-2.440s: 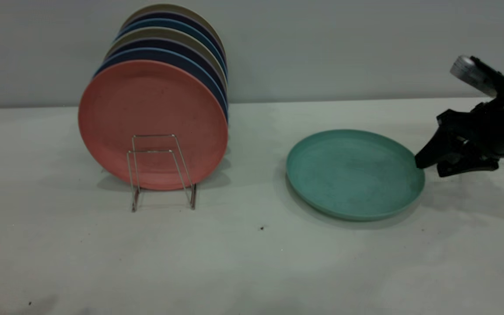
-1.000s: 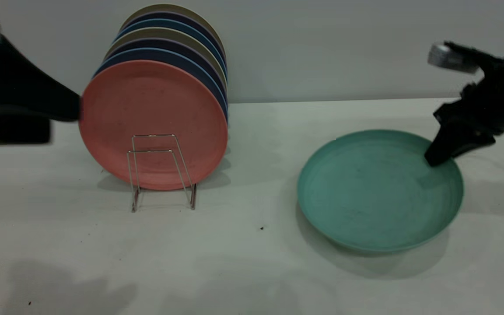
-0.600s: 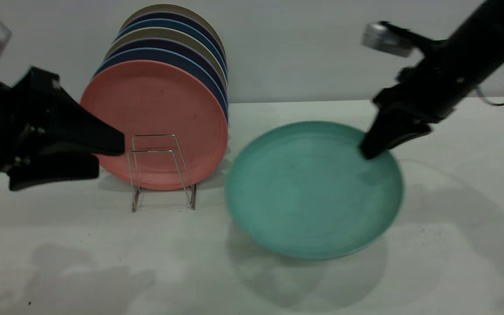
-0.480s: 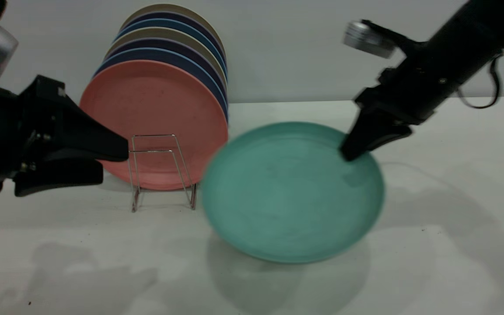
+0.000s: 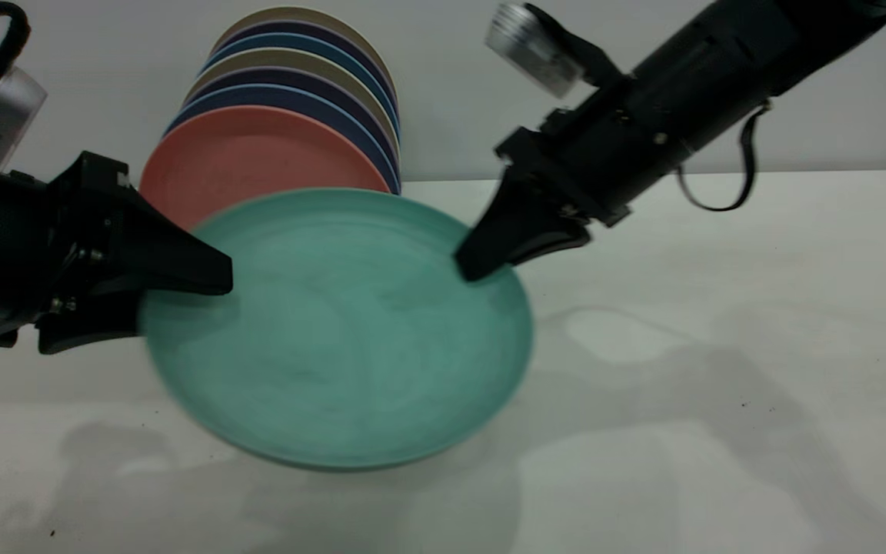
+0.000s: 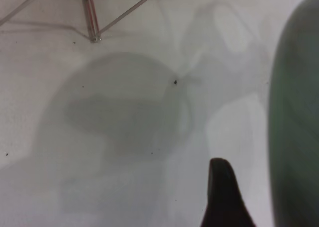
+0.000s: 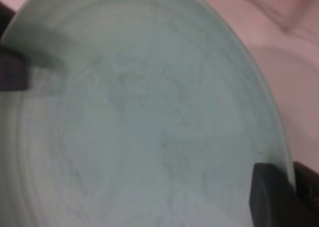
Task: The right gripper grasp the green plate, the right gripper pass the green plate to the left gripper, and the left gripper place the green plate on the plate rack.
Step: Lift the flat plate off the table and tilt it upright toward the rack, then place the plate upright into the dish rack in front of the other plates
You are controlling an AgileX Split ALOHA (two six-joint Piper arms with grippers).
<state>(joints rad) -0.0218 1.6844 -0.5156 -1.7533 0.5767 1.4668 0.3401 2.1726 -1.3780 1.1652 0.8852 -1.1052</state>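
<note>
The robot's right gripper is holding the green plate's rim (image 5: 520, 291) away from the plate rack. Next, the right gripper opens and pulls back once the left gripper closes on the opposite rim (image 5: 158, 318).
The green plate (image 5: 335, 331) hangs tilted above the table, its face toward the exterior camera. My right gripper (image 5: 467, 269) is shut on its right rim; in the right wrist view (image 7: 289, 184) its two fingers pinch the plate's (image 7: 139, 117) edge. My left gripper (image 5: 181, 304) is open at the plate's left rim, with the upper jaw over the plate's face and the lower jaw behind the rim. One left finger (image 6: 222, 197) shows next to the plate's edge (image 6: 299, 112). The plate rack is hidden behind the plate in the exterior view; its wire foot (image 6: 92, 18) shows in the left wrist view.
A salmon-pink plate (image 5: 258, 154) stands upright behind the green plate, at the front of a row of several dark blue and beige plates (image 5: 297, 69). The white table (image 5: 720, 346) stretches to the right and front.
The right gripper has lifted the green plate and carried it left. The left gripper has come in from the left, and the plate's left rim now lies between its jaws.
</note>
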